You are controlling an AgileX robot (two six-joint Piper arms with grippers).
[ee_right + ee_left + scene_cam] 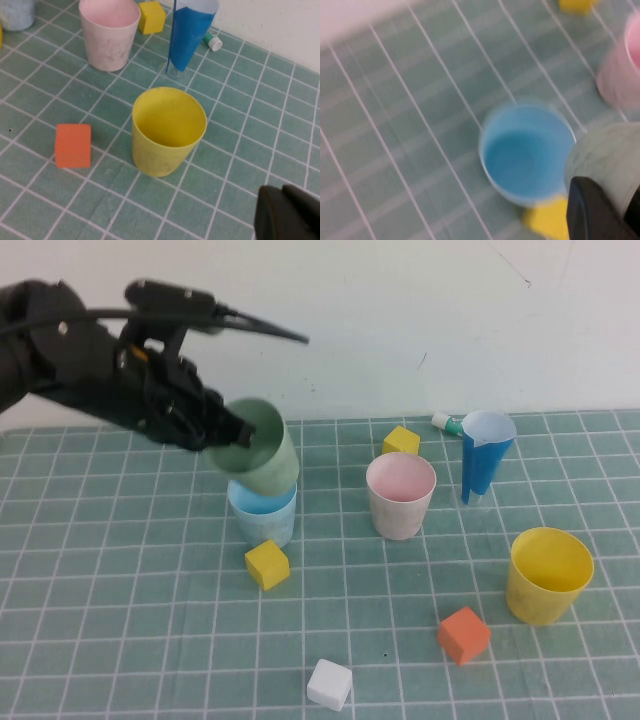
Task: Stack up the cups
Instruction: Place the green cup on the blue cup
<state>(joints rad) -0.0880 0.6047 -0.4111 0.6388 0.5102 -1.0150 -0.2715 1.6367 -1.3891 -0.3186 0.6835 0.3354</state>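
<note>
I should carry on lowering the pale green cup with my left gripper until it sits inside the open light blue cup (261, 503), and then let go, because the pale green cup's base (272, 480) is pointing down at that cup.
My left gripper (232, 430) is shut on the rim of the pale green cup (258, 455) and holds it tilted just above the light blue cup (263, 515), which stands upright on the mat. In the left wrist view one dark finger (592, 210) lies against the green cup (607, 160), beside the open light blue cup (525, 155). The pale pink cup (400, 495) stands mid-table. The yellow cup (548, 575) stands at the right. My right gripper (287, 212) shows only in the right wrist view, shut and empty, short of the yellow cup (167, 130).
A narrow dark blue cone cup (485, 455) stands behind the yellow cup, with a small tube (447, 422) by the wall. Yellow cubes (401, 440) lie in front of the blue cup (267, 564) and behind the pink cup. An orange cube (463, 634) and a white cube (329, 684) lie near the front.
</note>
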